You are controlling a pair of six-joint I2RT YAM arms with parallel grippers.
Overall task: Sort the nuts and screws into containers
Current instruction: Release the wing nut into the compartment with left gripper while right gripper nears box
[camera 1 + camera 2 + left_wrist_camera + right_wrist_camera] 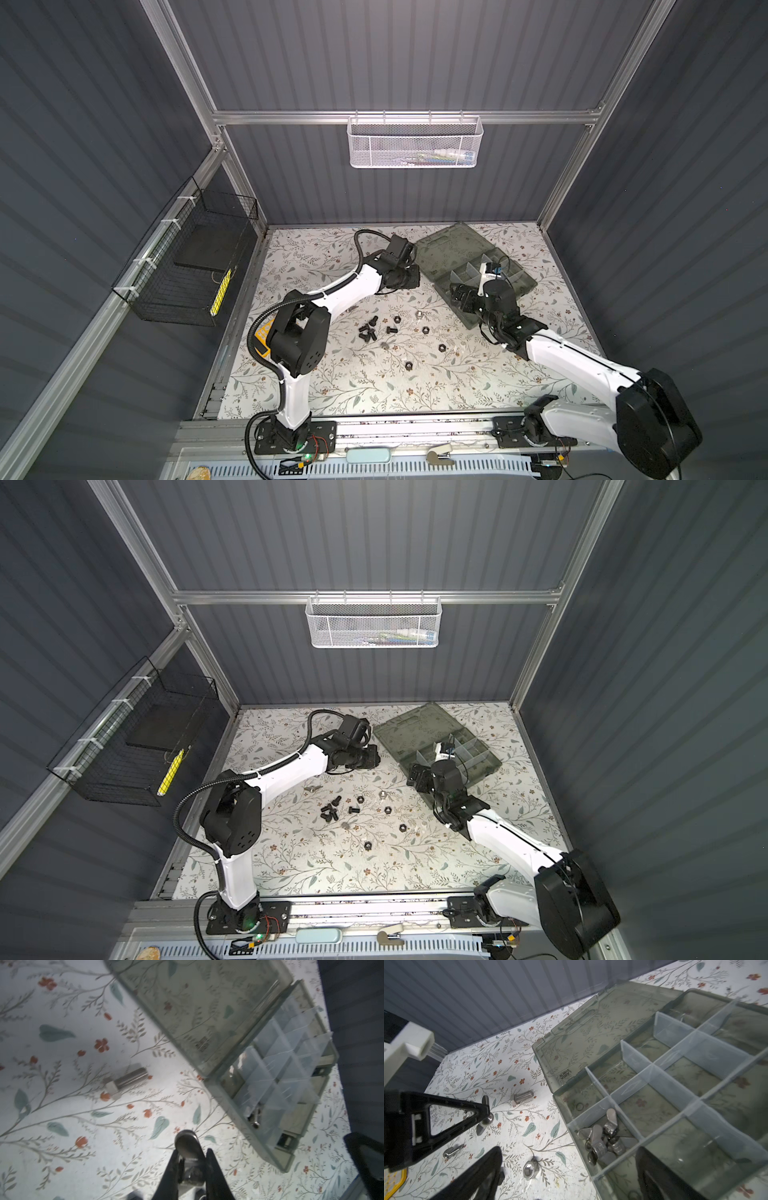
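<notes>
I should keep carrying the silver wing nut (188, 1144) in my left gripper until it hangs over their container (606, 1140), since it matches the wing nuts in the case.
My left gripper (193, 1153) is shut on a silver wing nut (186, 1142) just above the floral mat, left of the open grey-green case (440, 245); the right wrist view shows the same grip (486, 1112). My right gripper (569, 1176) is open and straddles the case's near wall. One of the containers holds several wing nuts (604, 1142). A silver screw (124, 1081) lies beyond the left gripper. A silver nut (529, 1167) lies by the right gripper. Black screws (370, 328) and black nuts (425, 330) are scattered mid-mat in both top views.
The case lid (591, 1028) lies open flat toward the back wall. A white mesh basket (415, 143) hangs on the back rail. On the left wall hangs a black wire basket (195, 266). Another small silver screw (450, 1152) lies near the left gripper.
</notes>
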